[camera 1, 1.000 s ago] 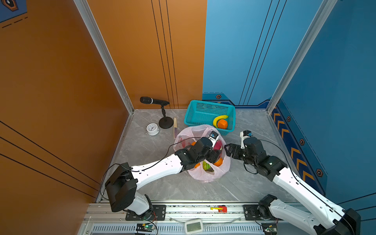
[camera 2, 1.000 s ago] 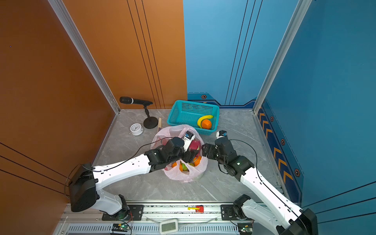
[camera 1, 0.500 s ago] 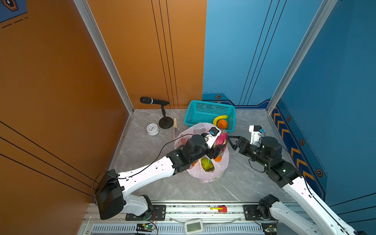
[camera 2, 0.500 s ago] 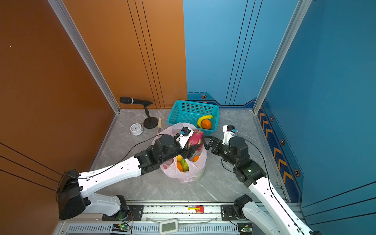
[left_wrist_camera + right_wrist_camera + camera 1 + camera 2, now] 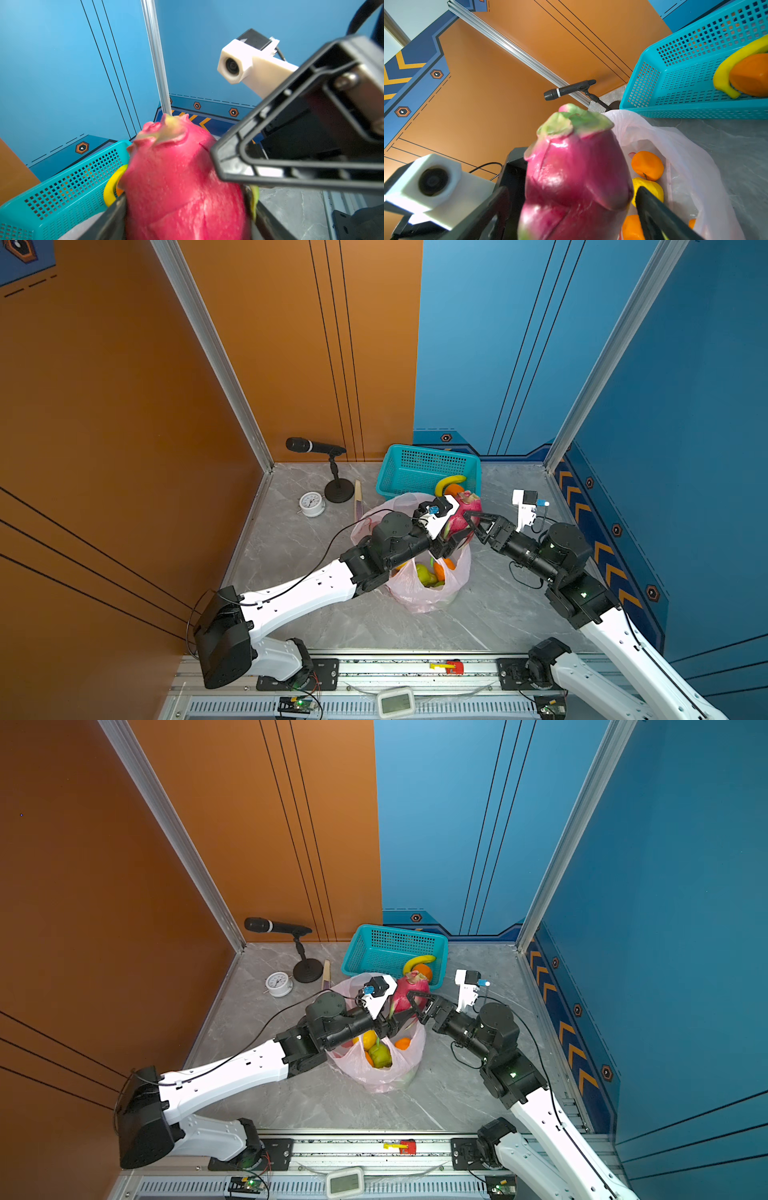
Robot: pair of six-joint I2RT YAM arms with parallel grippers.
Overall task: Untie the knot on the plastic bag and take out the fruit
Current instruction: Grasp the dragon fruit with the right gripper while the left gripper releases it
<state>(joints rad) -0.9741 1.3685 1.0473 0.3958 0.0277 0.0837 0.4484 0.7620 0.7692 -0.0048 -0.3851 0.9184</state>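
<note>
The pale-pink bag's rim [image 5: 409, 497] is spread wide around the fruit that is left, so I expect the bag [image 5: 425, 598] to keep standing open when I take the dragon fruit away.
The pale-pink plastic bag [image 5: 419, 597] [image 5: 374, 1073] stands open on the grey floor; its knot is out of view. My left gripper [image 5: 457, 526] [image 5: 187, 209] is shut on a magenta dragon fruit [image 5: 467, 510] [image 5: 409, 988] [image 5: 575, 176], held upright above the bag's mouth. My right gripper [image 5: 471, 526] [image 5: 571, 197] is open, a finger on either side of the same fruit. Inside the bag lie an orange [image 5: 646, 165], a yellow apple [image 5: 648, 188] and a green pear [image 5: 379, 1054].
A teal basket [image 5: 415, 472] behind the bag holds a banana [image 5: 451, 481] and an orange [image 5: 455, 490]. A microphone on a stand [image 5: 316, 446], a white clock [image 5: 311, 504] and a wooden stick [image 5: 357, 499] lie at the back left.
My left gripper has lifted the dragon fruit up out of the bag. My right gripper pulled back, rose, and opened wider around the fruit.
</note>
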